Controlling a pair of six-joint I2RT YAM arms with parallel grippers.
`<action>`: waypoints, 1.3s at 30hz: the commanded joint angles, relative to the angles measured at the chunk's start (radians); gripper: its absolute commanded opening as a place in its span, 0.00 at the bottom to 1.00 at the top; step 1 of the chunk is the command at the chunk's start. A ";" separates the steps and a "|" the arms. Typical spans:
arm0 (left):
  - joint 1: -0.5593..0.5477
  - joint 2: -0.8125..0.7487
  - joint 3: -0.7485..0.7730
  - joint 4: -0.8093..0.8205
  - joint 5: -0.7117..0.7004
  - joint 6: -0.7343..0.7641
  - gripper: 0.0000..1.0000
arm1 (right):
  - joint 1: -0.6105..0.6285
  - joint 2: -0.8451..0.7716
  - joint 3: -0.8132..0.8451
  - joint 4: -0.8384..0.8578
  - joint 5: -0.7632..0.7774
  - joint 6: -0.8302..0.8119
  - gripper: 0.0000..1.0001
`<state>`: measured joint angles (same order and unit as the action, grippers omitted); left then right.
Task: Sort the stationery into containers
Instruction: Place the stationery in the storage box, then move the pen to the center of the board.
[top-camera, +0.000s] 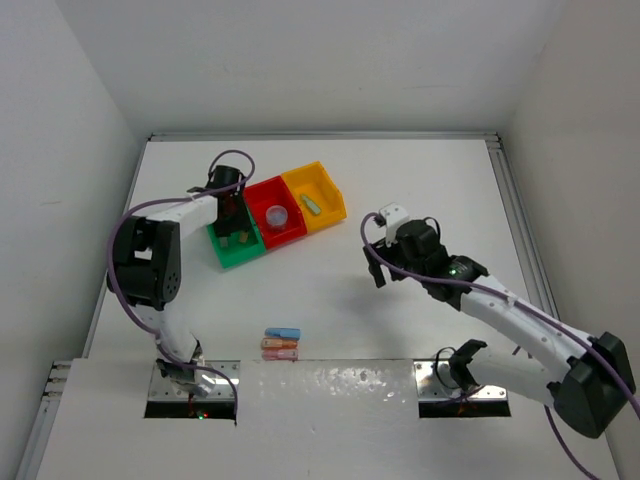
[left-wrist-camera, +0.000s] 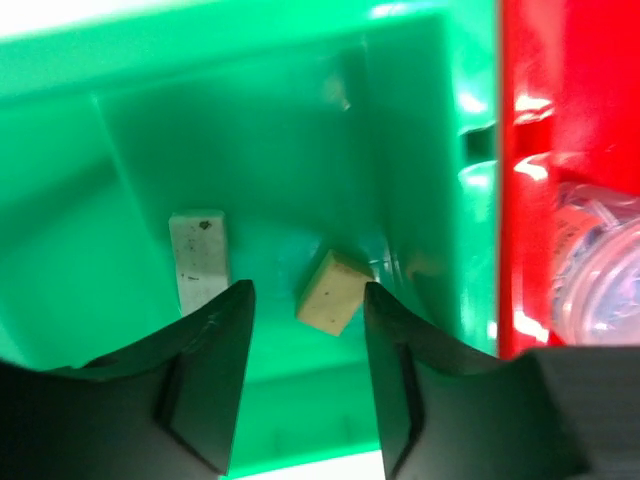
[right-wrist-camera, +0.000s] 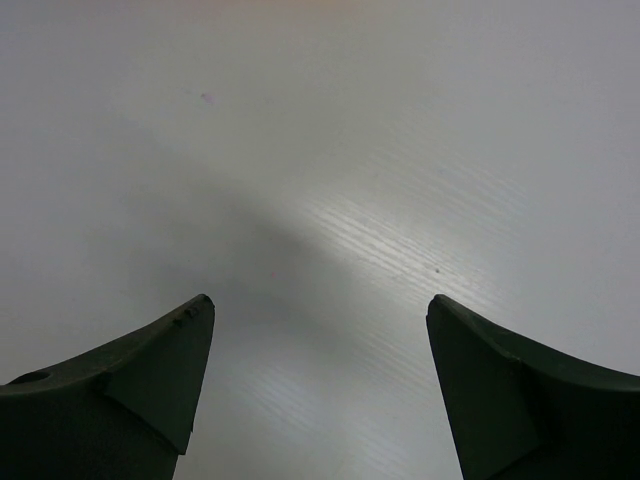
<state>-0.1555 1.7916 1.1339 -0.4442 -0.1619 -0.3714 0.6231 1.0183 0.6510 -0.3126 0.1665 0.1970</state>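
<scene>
The robot's open right gripper should move over next until its fingers straddle the blue stick (top-camera: 283, 332), which lies outermost with clear table (top-camera: 325, 305) up to the gripper.
My left gripper (top-camera: 234, 228) hangs over the green bin (top-camera: 226, 256), open. In the left wrist view the left gripper (left-wrist-camera: 307, 288) has nothing between its jaws, and two eraser blocks lie on the green bin's floor (left-wrist-camera: 280, 140) below it: a whitish one (left-wrist-camera: 198, 260) and a beige one (left-wrist-camera: 333, 290). The clear plastic container (top-camera: 278, 214) lies in the red bin (top-camera: 290, 232). A green stick (top-camera: 312, 204) lies in the yellow-orange bin (top-camera: 330, 190). Blue (top-camera: 283, 332), orange (top-camera: 280, 343) and pink (top-camera: 280, 354) sticks lie on the table near the front. My right gripper (top-camera: 380, 245) is open and empty over bare table, as the right wrist view (right-wrist-camera: 320, 300) also shows.
The three bins stand in a joined slanted row at the back left of the white table (top-camera: 400, 330). The red bin's wall (left-wrist-camera: 570, 120) and the container (left-wrist-camera: 600, 290) show at the right of the left wrist view. White walls enclose the table.
</scene>
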 joint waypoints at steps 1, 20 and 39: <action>0.002 0.000 0.091 -0.042 -0.001 -0.020 0.46 | 0.079 0.072 0.071 -0.014 -0.027 -0.048 0.84; 0.056 -0.411 0.114 -0.249 0.063 0.160 0.75 | 0.530 0.746 0.388 0.288 -0.252 -0.189 0.80; 0.250 -0.790 -0.095 -0.168 0.264 0.269 0.75 | 0.580 0.876 0.411 0.253 -0.174 -0.016 0.45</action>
<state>0.0635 1.0546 1.0622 -0.6567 0.0109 -0.0879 1.1984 1.8824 1.0248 -0.0677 -0.0315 0.1349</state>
